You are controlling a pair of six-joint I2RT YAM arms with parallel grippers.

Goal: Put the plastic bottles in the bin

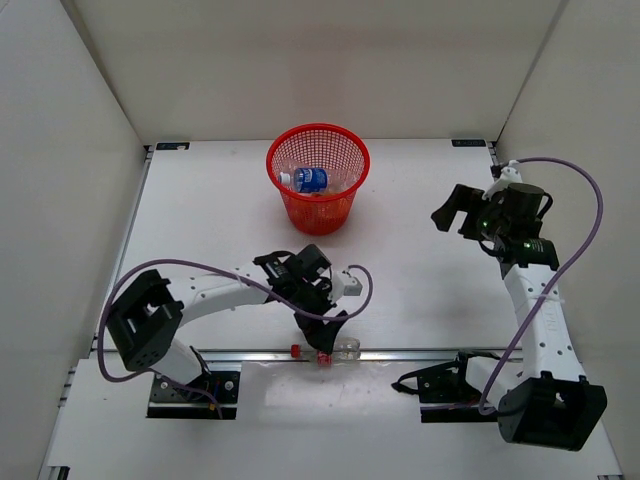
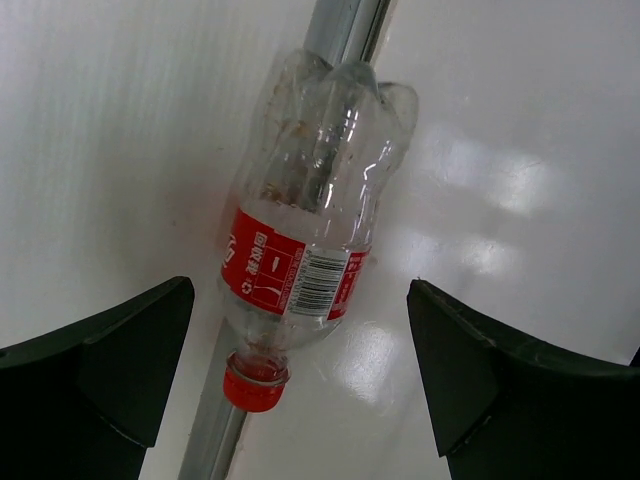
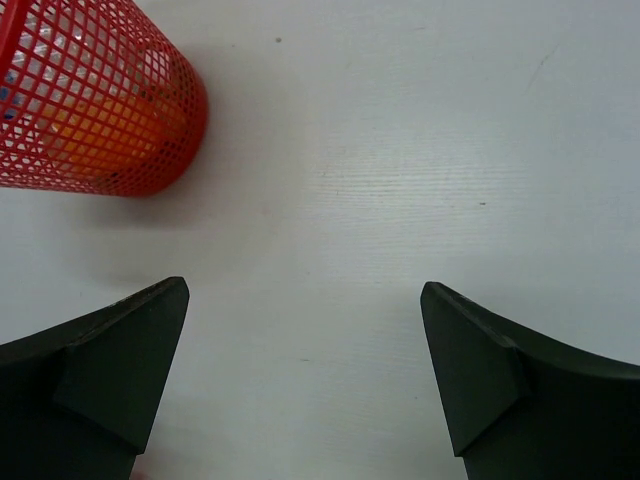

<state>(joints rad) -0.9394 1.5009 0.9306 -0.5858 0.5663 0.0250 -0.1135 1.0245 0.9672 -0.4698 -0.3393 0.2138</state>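
My right gripper is far from the bottle [image 1: 346, 350], which lies on the metal rail, so next my left gripper grabs its clear body [image 2: 322, 190] and carries the bottle to the bin.
A slim clear bottle with a red cap and red label [image 2: 305, 240] lies on the metal rail at the table's near edge, seen in the top view [image 1: 335, 351]. My left gripper [image 2: 300, 375] is open just above it, fingers either side of its cap end, not touching; in the top view the left gripper [image 1: 328, 335] points down at it. The red mesh bin [image 1: 318, 176] stands at the back centre and holds a blue-labelled clear bottle [image 1: 305, 180] and others; orange shows through its wall [image 3: 95, 125]. My right gripper [image 3: 305, 385] is open and empty over bare table, right of the bin [image 1: 455, 212].
A metal rail [image 1: 420, 352] runs across the near edge of the table under the bottle. White walls enclose the table on the left, back and right. A purple cable [image 1: 585, 215] loops off the right arm.
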